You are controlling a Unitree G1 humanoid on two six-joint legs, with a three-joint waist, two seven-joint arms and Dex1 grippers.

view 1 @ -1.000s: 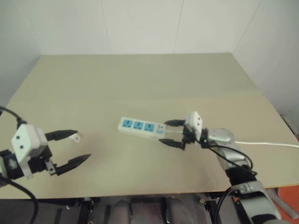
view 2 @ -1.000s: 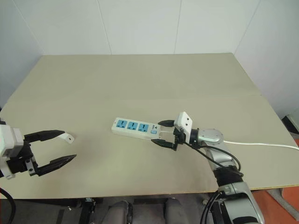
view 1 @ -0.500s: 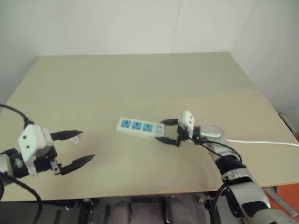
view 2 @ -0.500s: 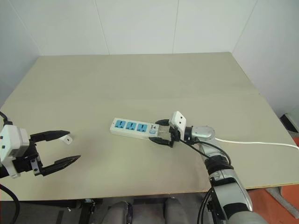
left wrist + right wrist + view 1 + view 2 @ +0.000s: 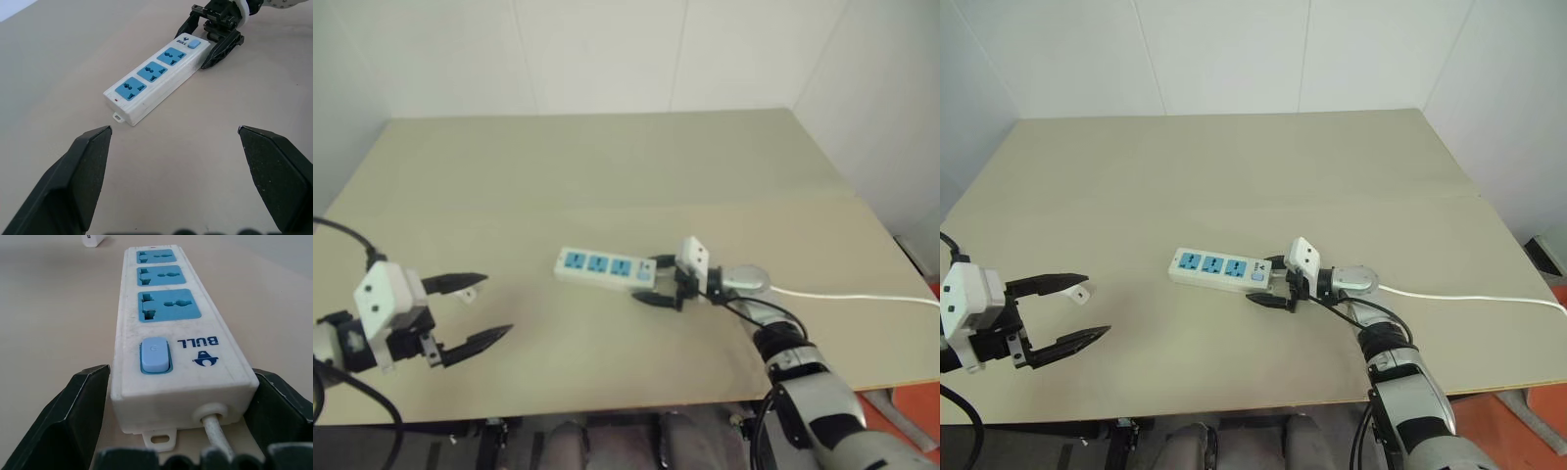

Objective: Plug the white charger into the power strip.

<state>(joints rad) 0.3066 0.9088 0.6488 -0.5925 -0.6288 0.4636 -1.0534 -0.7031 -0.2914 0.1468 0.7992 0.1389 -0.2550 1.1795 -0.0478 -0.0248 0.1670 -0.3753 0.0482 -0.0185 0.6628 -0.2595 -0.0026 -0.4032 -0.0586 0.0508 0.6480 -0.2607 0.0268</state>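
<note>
The power strip [image 5: 605, 269] will come closer and stay flat when I pull the power strip's switch end, because the white cord [image 5: 852, 296] lies loose across the table.
The power strip [image 5: 605, 266] lies flat at mid-table, its three blue sockets facing up. My right gripper [image 5: 656, 280] is open, and its black fingers [image 5: 73, 421] flank the switch-and-cord end of the strip with the jaws on either side. The white charger [image 5: 1083, 291] rests on the table to the left, just by the far fingertip of my left gripper [image 5: 1097, 305]. That gripper is open, empty, and hovers above the table pointing toward the strip [image 5: 156, 81]. In the right wrist view the charger [image 5: 93, 240] shows beyond the strip's far end.
The strip's thin white cord [image 5: 862, 296] runs off to the right across the beige table [image 5: 607, 186]. The table's front edge [image 5: 607, 397] lies close below both grippers. White walls stand behind the table.
My right gripper has slid left and a little lower, so its fingers now straddle the strip's switch end instead of standing just short of it. The left gripper has moved a little to the right.
</note>
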